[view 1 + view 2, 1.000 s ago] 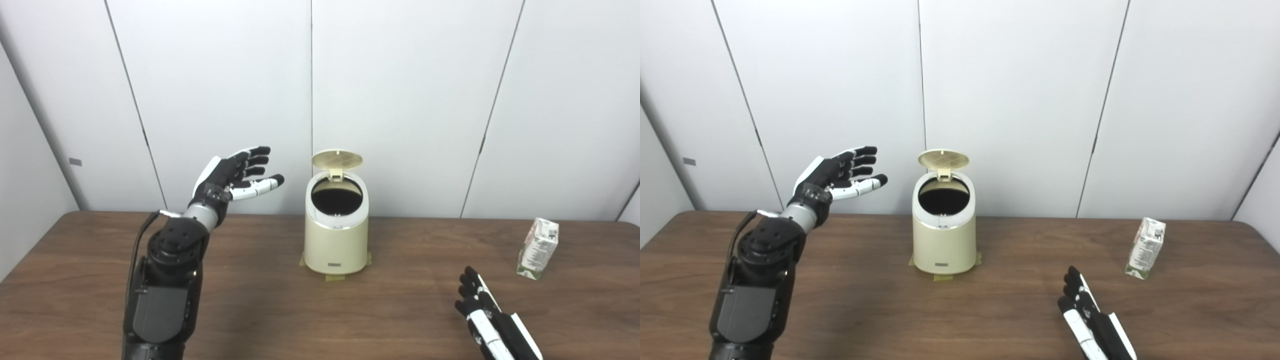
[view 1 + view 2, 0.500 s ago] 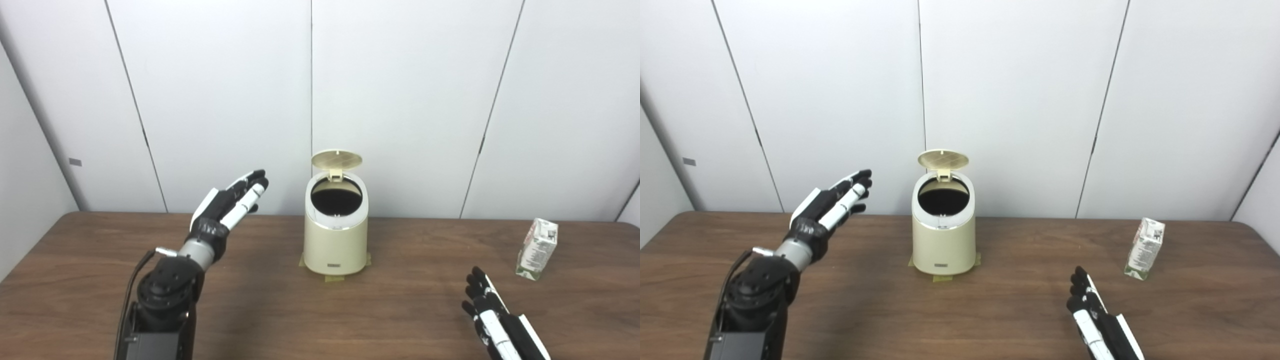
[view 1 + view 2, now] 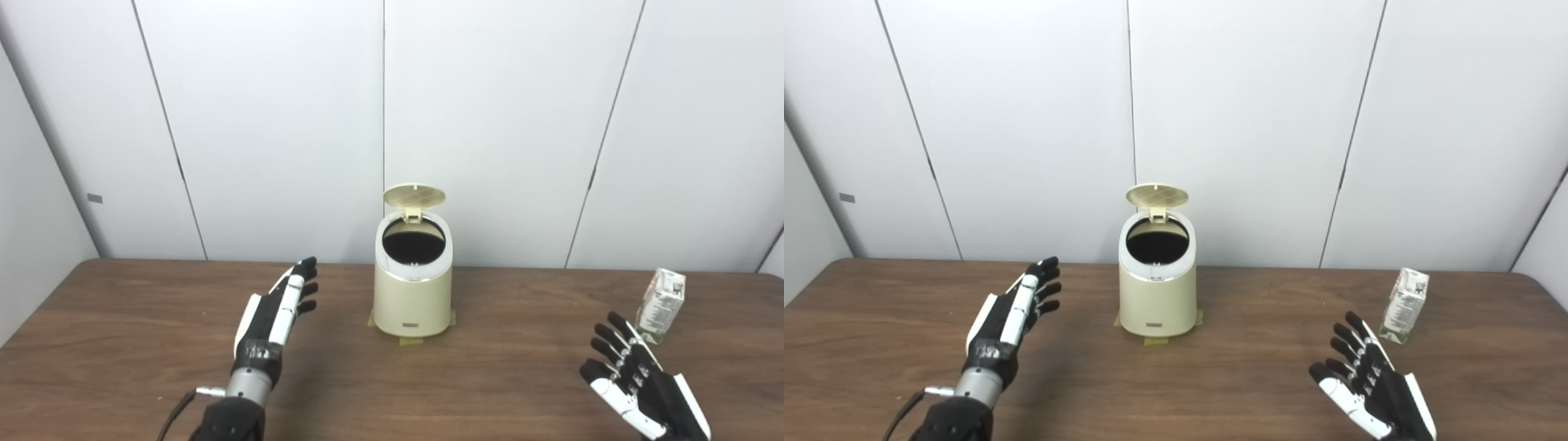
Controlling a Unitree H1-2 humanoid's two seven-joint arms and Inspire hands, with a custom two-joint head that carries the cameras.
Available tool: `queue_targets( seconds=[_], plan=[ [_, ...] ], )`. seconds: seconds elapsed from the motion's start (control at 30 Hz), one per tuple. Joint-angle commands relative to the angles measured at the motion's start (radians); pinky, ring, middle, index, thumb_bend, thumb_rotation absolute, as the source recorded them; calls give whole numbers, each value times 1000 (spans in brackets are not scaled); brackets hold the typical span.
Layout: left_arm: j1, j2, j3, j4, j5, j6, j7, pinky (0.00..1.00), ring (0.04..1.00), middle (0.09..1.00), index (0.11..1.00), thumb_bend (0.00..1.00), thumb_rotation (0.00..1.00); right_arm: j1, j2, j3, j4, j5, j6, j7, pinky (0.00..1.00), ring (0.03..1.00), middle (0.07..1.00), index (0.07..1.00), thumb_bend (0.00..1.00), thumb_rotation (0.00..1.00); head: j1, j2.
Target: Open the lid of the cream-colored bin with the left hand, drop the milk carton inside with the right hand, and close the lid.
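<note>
The milk carton (image 3: 661,305) is narrow but tall for the cream-colored bin (image 3: 413,297), so the carton's top will still show inside the bin's opening when I drop it.
The cream-colored bin (image 3: 413,300) stands at the middle back of the table. Its round lid (image 3: 414,196) is flipped up and the dark inside shows. The milk carton (image 3: 660,306) stands upright at the far right, apart from both hands. My left hand (image 3: 278,309) is open and empty, low over the table left of the bin, fingers pointing away. My right hand (image 3: 637,383) is open and empty at the front right, fingers spread, a little short and left of the carton.
The brown wooden table (image 3: 502,373) ends at white wall panels (image 3: 502,122) just behind the bin. Tape strips (image 3: 410,340) hold the bin's base to the table.
My left hand has dropped from beside the bin's lid down and back toward the table. My right hand has moved forward and right toward the carton, fingers spreading. The bin and carton have not moved.
</note>
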Motion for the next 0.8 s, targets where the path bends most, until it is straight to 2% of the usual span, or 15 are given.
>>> queue_targets(
  seconds=[0.0, 0.1, 0.2, 0.27, 0.4, 0.5, 0.6, 0.77],
  plan=[
    [-36, 0, -3, -7, 15, -85, 57, 858, 900, 925, 920, 448, 926, -27, 6, -10, -27, -40, -44, -33, 767, 823, 860, 873, 767, 278, -27, -4],
    [-25, -8, -8, 11, 9, -118, 89, 901, 929, 951, 955, 428, 955, -15, 3, -20, -55, -101, -23, -71, 703, 771, 813, 825, 833, 285, -42, -5],
    [-23, -3, -12, 46, 13, -167, 121, 897, 918, 949, 961, 380, 959, 9, -19, -47, -91, -103, -13, -69, 718, 775, 814, 831, 841, 304, -67, -6],
    [-24, 7, -15, 63, 14, -183, 128, 898, 918, 952, 971, 373, 986, 16, -29, -66, -106, -94, -12, -66, 721, 773, 811, 829, 814, 253, -84, -3],
    [-31, 24, -15, 80, -7, -180, 120, 925, 938, 968, 988, 387, 983, 29, -43, -106, -151, -118, 42, -81, 654, 750, 797, 825, 837, 177, -118, -2],
    [-29, 35, -21, 78, -29, -158, 104, 938, 953, 973, 997, 397, 973, 30, -67, -136, -153, -118, 40, -83, 642, 770, 824, 836, 835, 145, -132, 2],
    [-28, 43, -27, 79, -44, -157, 94, 928, 942, 967, 999, 398, 971, 26, -92, -158, -142, -125, 31, -86, 634, 783, 848, 848, 851, 164, -143, 6],
    [-32, 71, -28, 70, -78, -127, 69, 943, 936, 965, 1000, 411, 962, 2, -134, -188, -110, -169, 40, -108, 635, 802, 839, 836, 875, 207, -205, 15]
  ],
)
